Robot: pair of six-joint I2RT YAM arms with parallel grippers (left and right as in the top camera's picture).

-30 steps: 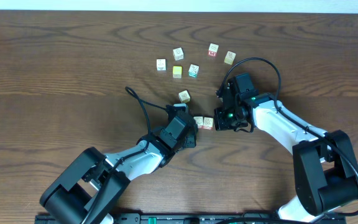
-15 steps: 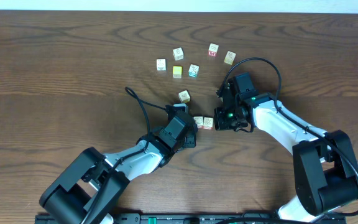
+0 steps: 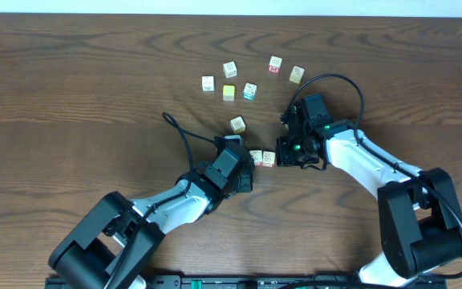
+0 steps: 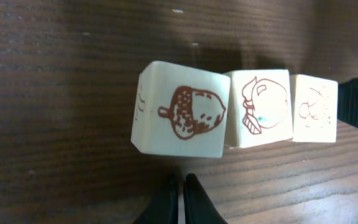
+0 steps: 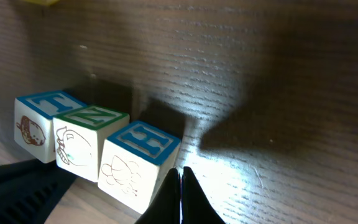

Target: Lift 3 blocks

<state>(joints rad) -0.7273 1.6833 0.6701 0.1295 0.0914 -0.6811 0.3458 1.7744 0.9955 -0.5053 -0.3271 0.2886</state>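
Note:
The robot's left gripper has its closed fingers beside the row's acorn side (image 4: 192, 113), so it should move back and push the row's loose end (image 4: 142, 107) toward the right gripper.
Three blocks stand side by side in a tight row. In the left wrist view they are the acorn block (image 4: 179, 118), a middle block (image 4: 258, 109) and a far block (image 4: 314, 109). The right wrist view shows the same row from the other end: the nearest block (image 5: 135, 163), the middle block (image 5: 86, 142) and the far block (image 5: 39, 127). From overhead only two blocks (image 3: 256, 157) (image 3: 269, 159) show; the acorn one is hidden under the left arm. My left gripper (image 4: 182, 186) (image 3: 246, 161) is shut, its tips right at the acorn block. At the opposite end my right gripper (image 5: 180, 183) (image 3: 281, 157) is shut against the nearest block's edge.
Several loose cubes lie farther back: one just behind the row (image 3: 237, 124), a yellow cube (image 3: 228, 92), a teal-marked cube (image 3: 249, 91) and others (image 3: 208, 83) (image 3: 229, 69) (image 3: 275, 65) (image 3: 296, 75). Black cables loop off both arms.

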